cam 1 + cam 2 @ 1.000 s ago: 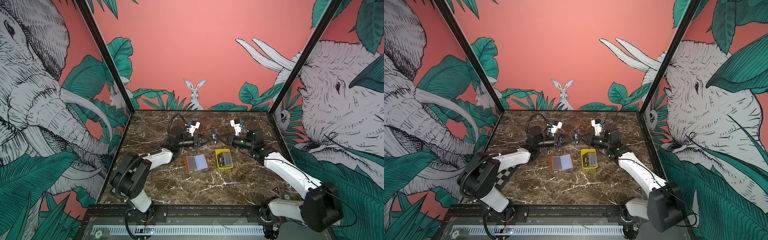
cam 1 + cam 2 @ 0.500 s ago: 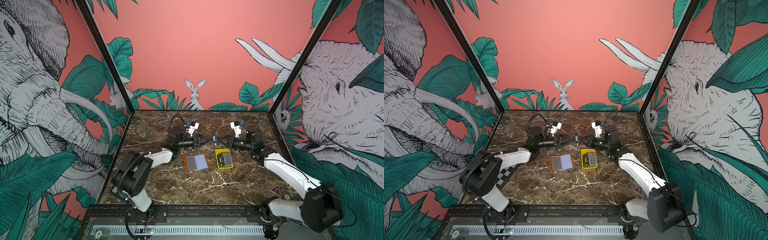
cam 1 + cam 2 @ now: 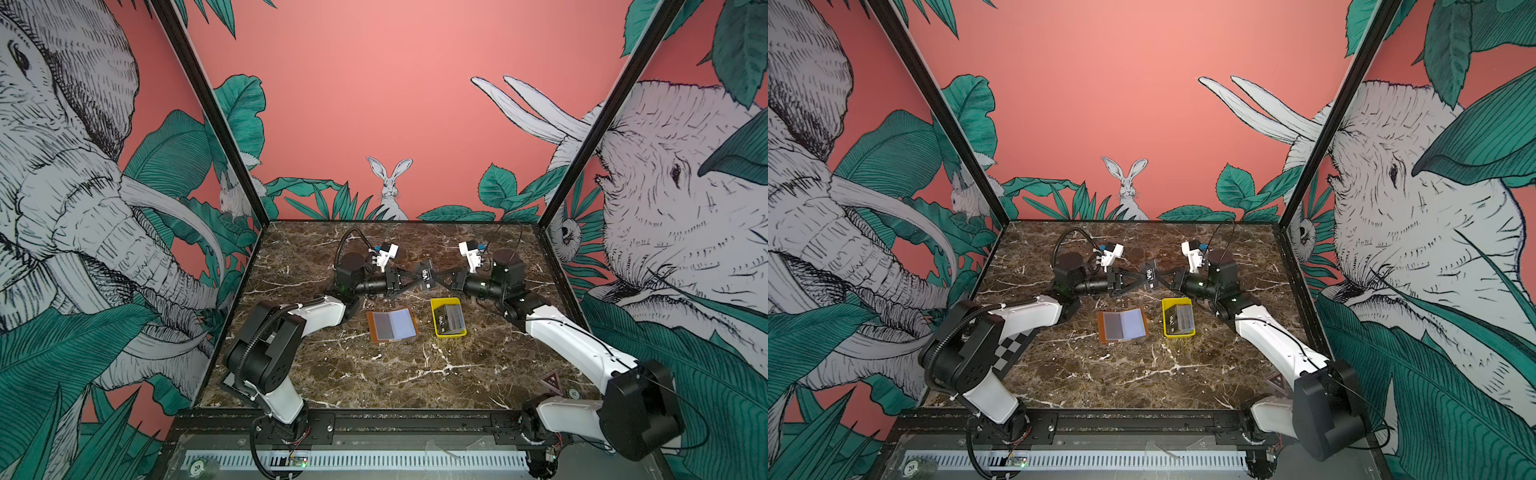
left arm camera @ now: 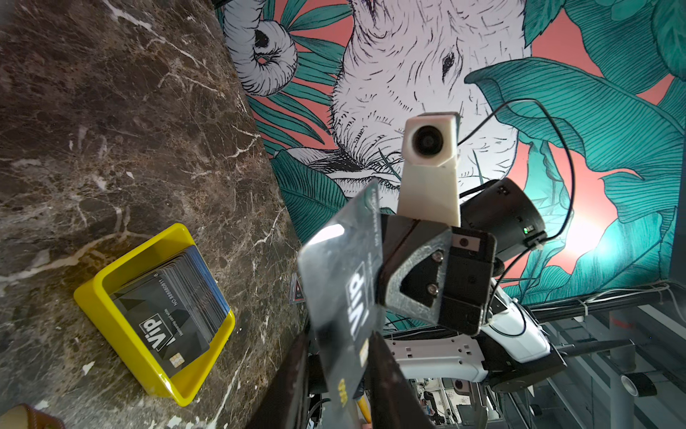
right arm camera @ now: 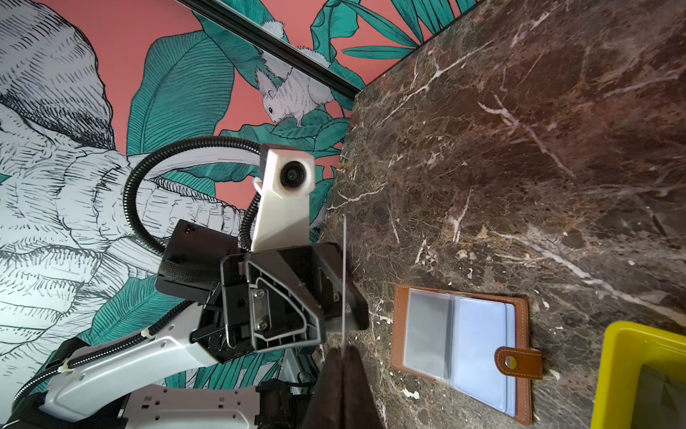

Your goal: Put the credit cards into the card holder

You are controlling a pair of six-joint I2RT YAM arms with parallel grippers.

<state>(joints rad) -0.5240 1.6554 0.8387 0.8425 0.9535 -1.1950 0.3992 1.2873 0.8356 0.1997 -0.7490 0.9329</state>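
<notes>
My right gripper should pass over the credit card and hold the card holder's clasp edge (image 5: 521, 362) steady, because the card holder's grey sleeve (image 3: 383, 325) is on my left gripper's side.
A black credit card (image 3: 425, 277) (image 3: 1149, 277) with white "Vip" lettering hangs upright in the air over the back middle of the table. My right gripper (image 3: 434, 277) (image 5: 343, 351) is shut on its edge. My left gripper (image 3: 419, 278) (image 4: 337, 338) faces it, with its jaws apart on either side of the same card (image 4: 345, 289); a gap shows on one side. More credit cards (image 3: 449, 318) (image 4: 170, 312) lie stacked in a yellow tray (image 3: 436, 307). The tan card holder (image 3: 392, 325) (image 5: 460, 353) lies open on the marble, clear sleeves up.
The yellow tray (image 3: 1166, 320) sits just right of the card holder (image 3: 1123, 325), below both grippers. A small triangle sticker (image 3: 550, 380) marks the table near the right arm's base. Painted walls close in the left, back and right sides.
</notes>
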